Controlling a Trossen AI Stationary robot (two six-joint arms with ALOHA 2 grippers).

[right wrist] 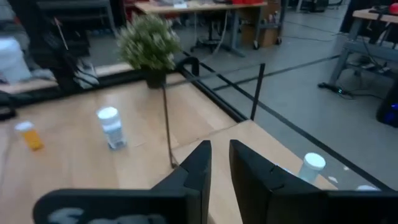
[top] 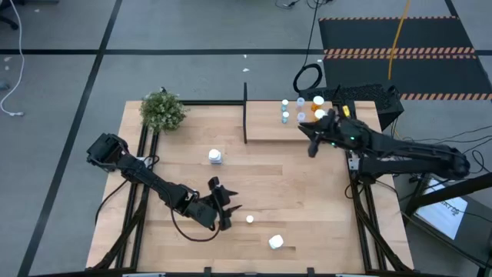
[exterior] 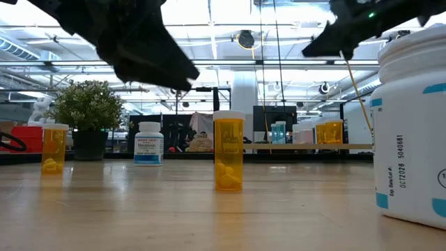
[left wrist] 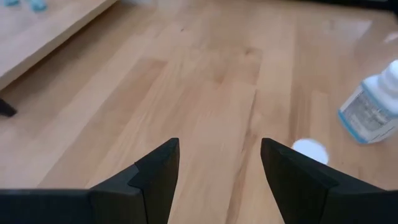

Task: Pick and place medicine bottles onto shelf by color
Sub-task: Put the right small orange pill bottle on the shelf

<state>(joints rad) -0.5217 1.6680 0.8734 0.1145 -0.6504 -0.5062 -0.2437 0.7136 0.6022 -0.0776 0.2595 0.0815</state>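
My left gripper's fingers are open with the orange bottle's white cap (top: 250, 218) outside them, so I should lift, swing toward the near edge of the table and lower the fingers around the cap (exterior: 228, 115).
My left gripper (top: 223, 204) (left wrist: 219, 163) hangs open over the table's near middle and holds nothing. An orange bottle (top: 250, 219) (exterior: 229, 150) stands just right of it; its white cap (left wrist: 309, 149) shows beyond one finger. A large white bottle (top: 276, 242) (exterior: 411, 132) (left wrist: 373, 106) stands near the near edge. A white, blue-labelled bottle (top: 215, 157) (exterior: 148, 143) (right wrist: 111, 127) stands mid-table. My right gripper (top: 311, 138) (right wrist: 220, 163) hovers over the shelf's (top: 265, 127) near edge, fingers almost together with nothing between them. Pale-blue bottles (top: 284, 110) and orange bottles (top: 319, 108) stand on the shelf.
A green plant (top: 163, 110) (exterior: 87, 111) stands at the far left corner. The shelf's black posts (top: 245, 100) (right wrist: 256, 90) rise at its near and far left corners. Another orange bottle (exterior: 54, 148) stands at the left in the low view. Bare wood (top: 307, 185) lies between the arms.
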